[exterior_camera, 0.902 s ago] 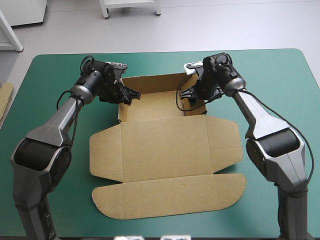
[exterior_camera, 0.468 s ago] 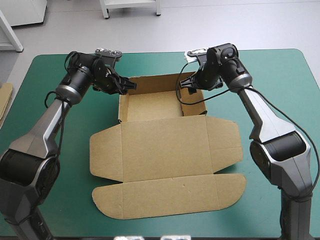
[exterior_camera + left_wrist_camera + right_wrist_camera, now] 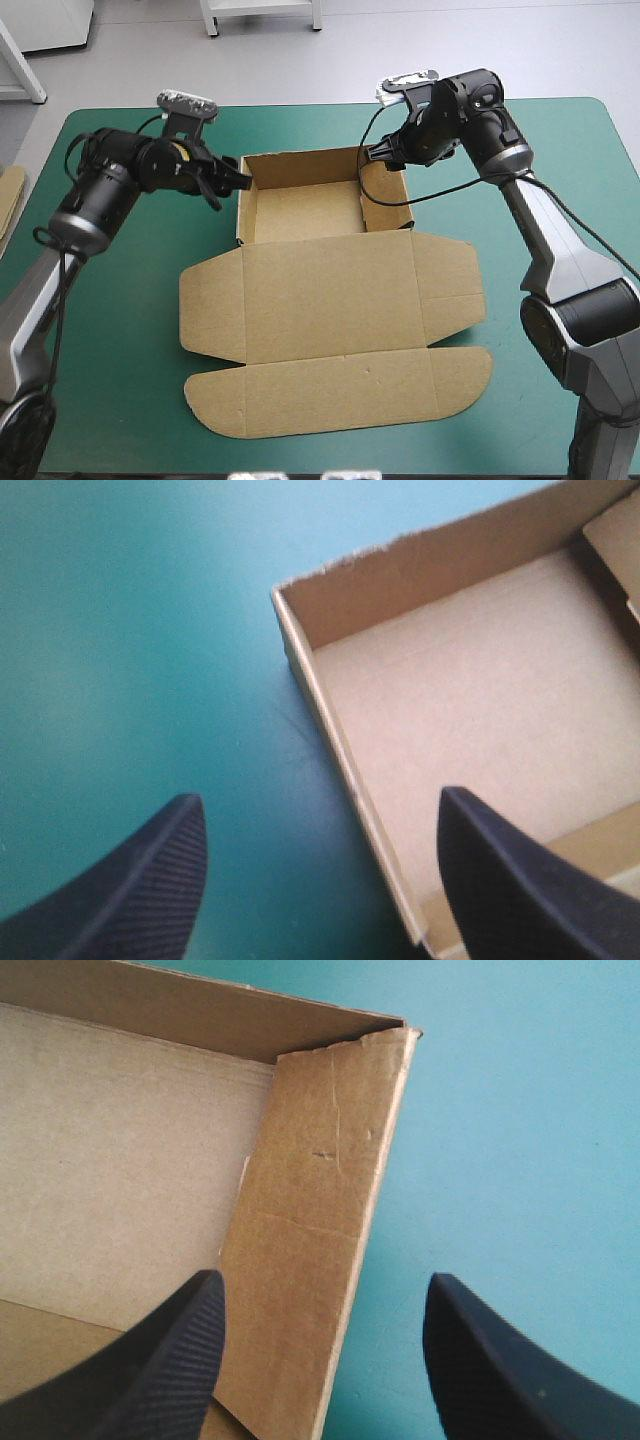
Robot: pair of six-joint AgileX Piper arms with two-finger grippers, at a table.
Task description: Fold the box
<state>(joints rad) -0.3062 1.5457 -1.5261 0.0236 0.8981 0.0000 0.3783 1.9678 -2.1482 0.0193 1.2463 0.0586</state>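
My gripper will make the flat lid [image 3: 335, 300] slide and turn along with the tray when it pulls the tray's side, because the lid meets the tray along a crease [image 3: 325, 238].
The brown box [image 3: 330, 290] lies mid-table. Its far part is an open tray [image 3: 303, 208] with four walls raised, and the lid with its flaps lies flat toward the near edge. My left gripper [image 3: 235, 180] hovers open just outside the tray's left wall. In the left wrist view that wall [image 3: 340, 750] runs between the spread black fingers of the left gripper [image 3: 318, 796]. My right gripper [image 3: 377, 152] hangs open over the tray's far right corner. In the right wrist view the tucked right wall [image 3: 310, 1210] sits between the fingers of the right gripper [image 3: 322, 1277]. Neither gripper holds anything.
An edge of more brown board [image 3: 8, 200] shows at the table's left edge. The teal-green cover [image 3: 560, 180] lies bare to the right of the box and along the far edge behind the tray.
Both grippers have drawn back from inside the tray's side walls, the left one outward to the left, the right one up and to the right. The tray's walls stay standing.
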